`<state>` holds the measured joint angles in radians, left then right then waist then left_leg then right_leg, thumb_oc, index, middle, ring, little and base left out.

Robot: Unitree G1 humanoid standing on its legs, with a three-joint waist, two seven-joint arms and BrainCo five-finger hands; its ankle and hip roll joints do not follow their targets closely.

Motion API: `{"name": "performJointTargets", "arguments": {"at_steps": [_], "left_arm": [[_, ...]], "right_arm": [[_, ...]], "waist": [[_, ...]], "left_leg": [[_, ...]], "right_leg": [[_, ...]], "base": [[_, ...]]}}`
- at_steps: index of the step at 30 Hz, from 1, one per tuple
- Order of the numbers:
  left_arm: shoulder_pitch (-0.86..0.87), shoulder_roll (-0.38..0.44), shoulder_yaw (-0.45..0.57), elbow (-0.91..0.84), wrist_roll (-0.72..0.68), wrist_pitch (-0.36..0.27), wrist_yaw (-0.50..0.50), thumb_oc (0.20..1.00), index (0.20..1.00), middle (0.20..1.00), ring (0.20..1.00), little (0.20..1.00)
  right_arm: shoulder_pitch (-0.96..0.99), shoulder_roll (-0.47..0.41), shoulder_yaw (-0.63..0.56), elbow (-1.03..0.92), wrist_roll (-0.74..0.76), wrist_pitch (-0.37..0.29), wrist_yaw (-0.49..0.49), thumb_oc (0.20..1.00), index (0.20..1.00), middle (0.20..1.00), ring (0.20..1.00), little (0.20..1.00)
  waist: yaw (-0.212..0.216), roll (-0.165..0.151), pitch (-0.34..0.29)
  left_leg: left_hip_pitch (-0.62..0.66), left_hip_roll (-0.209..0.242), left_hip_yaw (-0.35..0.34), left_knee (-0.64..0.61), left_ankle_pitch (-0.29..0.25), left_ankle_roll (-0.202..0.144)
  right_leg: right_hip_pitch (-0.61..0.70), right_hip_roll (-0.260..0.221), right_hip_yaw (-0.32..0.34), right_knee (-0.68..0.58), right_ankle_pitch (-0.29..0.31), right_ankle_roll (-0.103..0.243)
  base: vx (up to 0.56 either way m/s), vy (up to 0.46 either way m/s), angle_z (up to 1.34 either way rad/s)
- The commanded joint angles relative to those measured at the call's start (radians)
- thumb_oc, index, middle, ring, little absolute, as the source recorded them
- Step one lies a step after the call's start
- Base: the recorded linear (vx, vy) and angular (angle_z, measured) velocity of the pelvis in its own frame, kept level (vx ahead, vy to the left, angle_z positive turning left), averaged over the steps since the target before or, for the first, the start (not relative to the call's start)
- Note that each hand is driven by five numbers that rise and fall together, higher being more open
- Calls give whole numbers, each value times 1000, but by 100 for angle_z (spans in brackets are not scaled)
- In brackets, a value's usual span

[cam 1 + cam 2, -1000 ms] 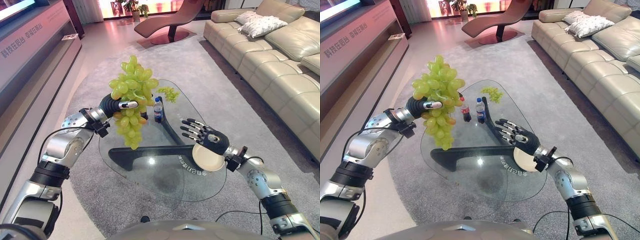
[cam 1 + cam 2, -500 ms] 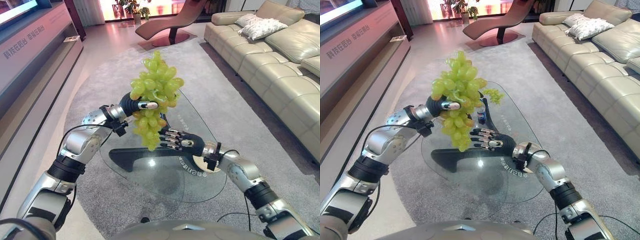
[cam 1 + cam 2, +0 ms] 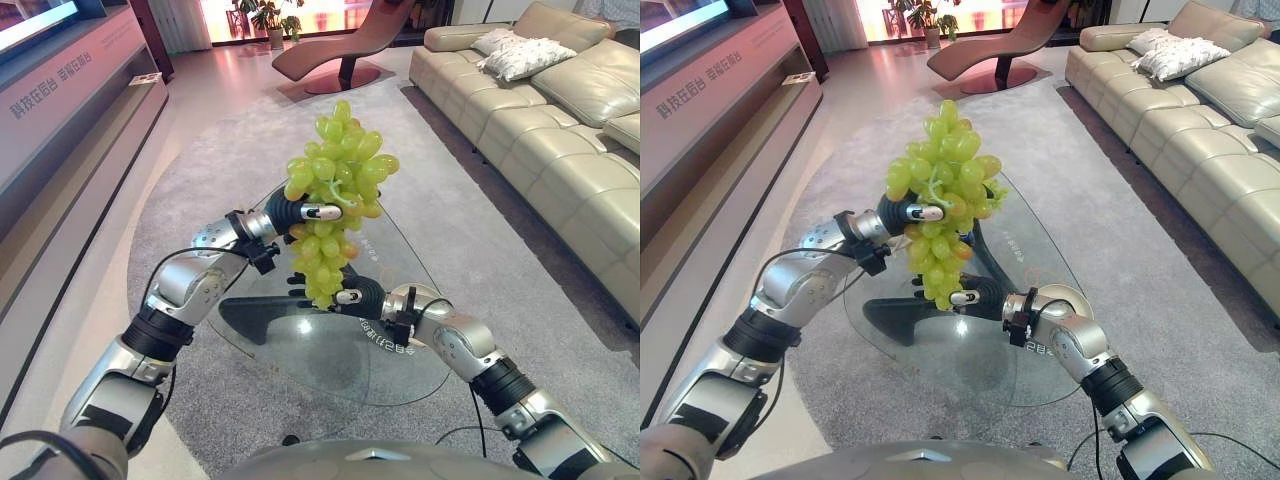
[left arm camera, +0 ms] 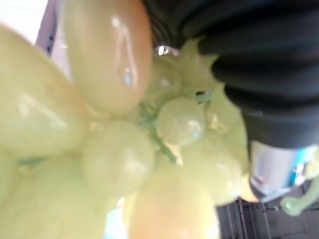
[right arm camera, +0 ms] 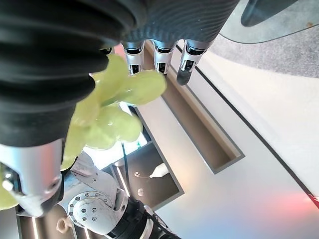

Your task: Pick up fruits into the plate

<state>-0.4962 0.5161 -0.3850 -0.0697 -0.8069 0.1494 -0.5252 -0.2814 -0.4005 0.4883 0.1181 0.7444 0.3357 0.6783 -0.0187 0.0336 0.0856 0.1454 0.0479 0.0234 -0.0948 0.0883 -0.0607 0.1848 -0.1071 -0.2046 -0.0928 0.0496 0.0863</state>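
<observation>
I expect the bunch of grapes to come along whole when I carry its lower tip (image 3: 323, 297) to the plate, because the grapes sit tightly around a pale stem (image 3: 343, 194).
A big bunch of green grapes (image 3: 335, 190) hangs in the air above the glass table (image 3: 330, 365). My left hand (image 3: 290, 212) is shut on its upper part, with grapes (image 4: 114, 149) pressed close against that hand. My right hand (image 3: 350, 297) lies under the bunch's lower tip, fingers straight and open, with grapes (image 5: 114, 109) between its thumb and fingers. A cream plate (image 3: 1068, 296) sits on the glass behind the right wrist, partly hidden by it. A small second bunch (image 3: 994, 189) peeks out past the held one.
The table has a dark curved base (image 3: 255, 315) under the glass. A beige sofa (image 3: 580, 130) runs along the right, a lounge chair (image 3: 340, 40) stands at the back, and a long low cabinet (image 3: 60, 100) lines the left. Grey carpet surrounds the table.
My left hand has carried the grape bunch to the right and a little higher. The right hand has left the plate and swung left under the bunch.
</observation>
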Motion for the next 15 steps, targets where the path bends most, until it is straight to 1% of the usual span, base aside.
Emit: {"name": "performJointTargets", "arguments": {"at_steps": [1,8,12,15], "left_arm": [[-107,-14,-5,-31,-98,-29,12,200,200,200,200,200],[-72,-32,-13,-44,-81,-5,-12,200,200,200,200,200],[-47,-23,-11,-50,-74,4,-26,200,200,200,200,200],[-39,-16,-11,-49,-77,7,-30,200,200,200,200,200]], "right_arm": [[-88,68,22,-65,36,-36,-16,1000,1000,1000,1000,1000],[-86,69,16,-61,46,-45,-33,1000,1000,1000,1000,1000],[-73,54,7,-81,66,-48,-26,1000,1000,1000,1000,1000],[-71,49,6,-83,78,-60,-39,1000,1000,1000,1000,1000]], "waist": [[27,-40,-13],[30,-41,-12],[31,-41,-11],[33,-40,-10]], "left_leg": [[93,-26,55,12,-153,17],[96,-24,57,13,-154,19],[96,-24,59,13,-154,19],[96,-23,58,13,-154,19]], "right_leg": [[25,-37,60,6,-36,39],[26,-38,59,6,-34,40],[26,-37,58,6,-33,40],[26,-39,57,6,-32,40]], "base": [[0,0,0],[0,0,0],[0,0,0],[0,0,0]]}}
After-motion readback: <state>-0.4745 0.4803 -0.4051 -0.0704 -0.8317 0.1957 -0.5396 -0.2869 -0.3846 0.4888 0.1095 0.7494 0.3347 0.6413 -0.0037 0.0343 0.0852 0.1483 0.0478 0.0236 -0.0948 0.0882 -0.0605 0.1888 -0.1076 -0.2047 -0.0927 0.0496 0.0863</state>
